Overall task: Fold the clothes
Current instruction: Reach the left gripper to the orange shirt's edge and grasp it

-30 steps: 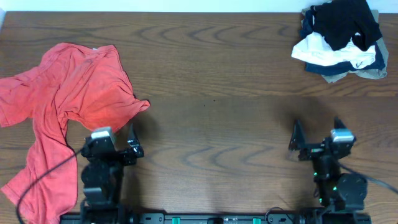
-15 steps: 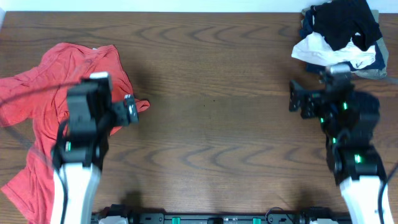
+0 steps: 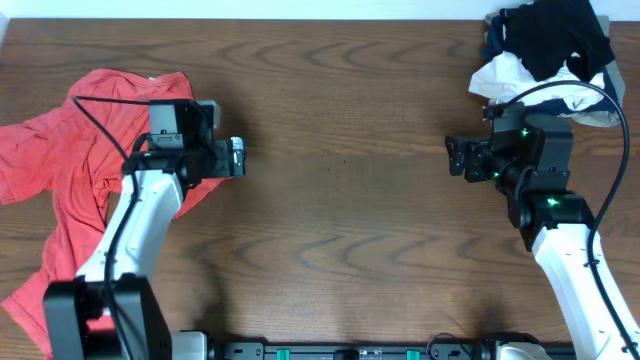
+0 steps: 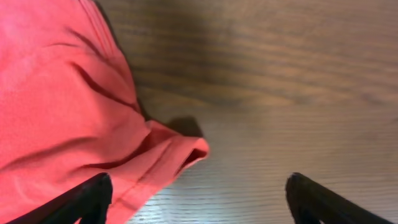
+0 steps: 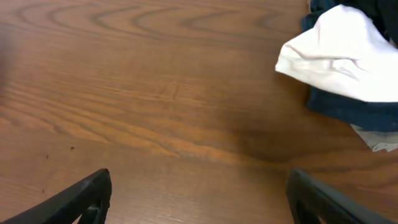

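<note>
The folded corner [image 4: 171,155] shows a dark gap at its tip [image 4: 196,154], so the salmon-red T-shirt will open into a hollow loop there when the robot pinches it.
The salmon-red T-shirt [image 3: 80,170] lies crumpled on the left of the wooden table, one part trailing toward the front left corner. My left gripper [image 3: 238,157] is open and empty, held above the shirt's right edge. In the left wrist view the shirt [image 4: 68,112] fills the left side and a folded corner of it [image 4: 193,152] lies between the spread fingers [image 4: 93,196]. My right gripper [image 3: 452,157] is open and empty over bare wood on the right, far from the shirt. Its spread fingers [image 5: 93,193] frame bare table.
A heap of black, white, navy and khaki garments [image 3: 548,60] sits at the far right corner. It also shows in the right wrist view [image 5: 348,59], ahead and right of the gripper. Wooden table [image 3: 340,120] lies between the two arms.
Both arms have risen from the front edge and reached out over the table. The left gripper moved to the shirt's right edge; the right gripper moved up near the heap.
</note>
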`<move>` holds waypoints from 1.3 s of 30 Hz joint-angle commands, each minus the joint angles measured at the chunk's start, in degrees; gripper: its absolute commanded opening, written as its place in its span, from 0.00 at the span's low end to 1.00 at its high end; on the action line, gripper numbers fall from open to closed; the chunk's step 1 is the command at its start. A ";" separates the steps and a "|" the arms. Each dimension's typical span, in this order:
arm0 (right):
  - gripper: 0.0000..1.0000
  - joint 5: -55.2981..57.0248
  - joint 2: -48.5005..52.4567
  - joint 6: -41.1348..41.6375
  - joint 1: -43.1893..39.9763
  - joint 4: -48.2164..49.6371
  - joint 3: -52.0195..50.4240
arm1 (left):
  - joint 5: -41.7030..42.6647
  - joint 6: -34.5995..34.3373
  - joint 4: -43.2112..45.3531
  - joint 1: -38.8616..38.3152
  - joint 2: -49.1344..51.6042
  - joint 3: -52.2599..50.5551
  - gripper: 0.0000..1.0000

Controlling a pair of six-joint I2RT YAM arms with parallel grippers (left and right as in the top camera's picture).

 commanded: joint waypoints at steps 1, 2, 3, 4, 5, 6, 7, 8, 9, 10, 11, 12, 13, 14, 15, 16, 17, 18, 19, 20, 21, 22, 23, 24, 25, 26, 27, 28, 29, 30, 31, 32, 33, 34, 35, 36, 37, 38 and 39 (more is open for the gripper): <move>0.86 -0.83 0.33 -0.66 1.07 0.13 0.85 | -6.47 1.68 -0.68 0.24 2.58 0.79 0.88; 0.85 -0.83 0.33 -0.63 1.09 0.11 0.85 | -7.50 1.70 -0.76 0.24 3.56 0.79 0.87; 0.84 -0.83 0.33 -0.63 1.09 0.13 0.85 | -8.07 1.70 -0.66 0.24 4.44 0.79 0.85; 0.83 -0.83 0.33 -0.63 1.09 0.11 0.85 | -8.35 1.70 -0.55 0.24 5.44 0.79 0.84; 0.83 -0.83 0.33 -0.63 1.09 0.11 0.85 | -8.50 1.70 -0.39 0.24 6.29 0.79 0.82; 0.82 -0.83 0.33 -0.63 1.09 0.11 0.85 | -8.50 1.70 -0.35 0.24 7.21 0.79 0.79; 0.82 -0.83 0.33 -0.63 1.09 0.11 0.85 | -8.50 1.70 -0.33 0.24 7.98 0.79 0.77; 0.81 -0.83 0.33 -0.61 1.09 0.09 0.85 | -8.50 1.70 -0.33 0.24 8.94 0.79 0.75; 0.80 -0.83 0.33 -0.61 1.09 0.04 0.85 | -8.50 1.70 -0.33 0.24 9.62 0.79 0.74; 0.80 -0.83 0.33 -0.63 1.09 0.02 0.85 | -8.52 1.73 -0.33 0.24 10.43 0.79 0.73; 0.80 -0.85 0.33 -0.63 1.09 0.02 0.85 | -8.52 1.73 -0.31 0.24 11.06 0.79 0.73; 0.80 -0.85 0.33 -0.61 1.09 0.00 0.85 | -8.52 1.73 -0.15 0.24 11.67 0.79 0.72; 0.80 -0.83 0.33 -0.63 1.09 -0.02 0.85 | -8.52 1.70 0.07 0.24 12.13 0.79 0.72; 0.80 -0.83 0.33 -0.63 1.09 -0.04 0.85 | -8.55 1.70 0.31 0.24 12.52 0.79 0.70; 0.80 -0.83 0.33 -0.63 1.09 -0.07 0.85 | -8.55 1.70 0.55 0.24 12.81 0.79 0.69; 0.80 -0.83 0.33 -0.61 1.09 -0.15 0.85 | -8.52 1.70 0.83 0.24 13.03 0.79 0.68; 0.80 -0.83 0.33 -0.63 1.09 -0.22 0.85 | -8.52 1.70 1.22 0.24 13.29 0.79 0.66; 0.79 -0.83 0.33 -0.61 1.09 -0.28 0.85 | -8.52 1.70 1.62 0.24 13.35 0.79 0.64; 0.78 -0.83 0.33 -0.63 1.09 -0.42 0.85 | -8.50 1.70 2.05 0.24 13.60 0.79 0.60; 0.77 -0.83 0.33 -0.63 1.09 -0.44 0.85 | -8.48 1.70 2.38 0.24 13.66 0.79 0.56; 0.77 -0.83 0.33 -0.63 1.07 -0.50 0.85 | -8.46 1.68 2.73 0.24 13.81 0.79 0.49; 0.75 -0.83 0.33 -0.63 1.07 -0.59 0.85 | -8.44 1.68 2.91 0.20 13.81 0.79 0.43; 0.74 -0.81 0.33 -0.63 1.09 -0.63 0.85 | -8.44 1.68 3.26 0.11 13.84 0.72 0.39; 0.73 -0.81 0.33 -0.63 1.07 -0.66 0.85 | -8.44 1.68 3.50 0.07 13.84 0.63 0.36; 0.73 -0.81 0.33 -0.63 1.07 -0.68 0.85 | -8.41 1.68 3.67 -0.04 13.84 0.61 0.31; 0.72 -0.81 0.33 -0.61 1.07 -0.68 0.85 | -8.41 1.70 3.98 -0.24 13.84 0.44 0.27; 0.72 -0.83 0.33 -0.63 1.07 -0.68 0.85 | -8.39 1.68 4.44 -0.42 13.84 0.15 0.24; 0.71 -0.81 0.33 -0.61 1.07 -0.68 0.85 | -8.39 1.68 4.87 -0.70 13.84 -0.20 0.21; 0.70 -0.81 0.33 -0.63 1.07 -0.68 0.85 | -8.41 1.70 5.29 -1.05 13.84 -0.57 0.19; 0.69 -0.81 0.33 -0.63 1.07 -0.68 0.85 | -8.41 1.68 5.73 -1.36 13.84 -0.96 0.14; 0.69 -0.81 0.33 -0.61 1.07 -0.70 0.85 | -8.41 1.68 5.92 -1.73 13.84 -1.25 0.12; 0.68 -0.81 0.33 -0.63 1.07 -0.74 0.85 | -8.44 1.68 5.92 -2.03 13.84 -1.38 0.09; 0.68 -0.81 0.33 -0.61 1.07 -0.83 0.85 | -8.44 1.70 5.95 -2.40 13.84 -1.49 0.07; 0.67 -0.81 0.33 -0.63 1.07 -0.85 0.85 | -8.44 1.68 5.92 -2.73 13.84 -1.49 0.06; 0.66 -0.83 0.33 -0.63 1.07 -0.83 0.85 | -8.44 1.68 6.05 -3.08 13.84 -1.49 0.06; 0.66 -0.83 0.33 -0.63 1.07 -0.83 0.85 | -8.44 1.68 6.29 -3.43 13.84 -1.49 0.06; 0.65 -0.81 0.33 -0.63 1.07 -0.81 0.85 | -8.41 1.68 6.60 -3.76 13.84 -1.49 0.07; 0.65 -0.81 0.33 -0.63 1.07 -0.79 0.85 | -8.39 1.68 6.99 -4.22 13.84 -1.46 0.06; 0.64 -0.81 0.33 -0.63 1.07 -0.79 0.85 | -8.24 1.62 7.50 -4.90 13.84 -1.46 0.06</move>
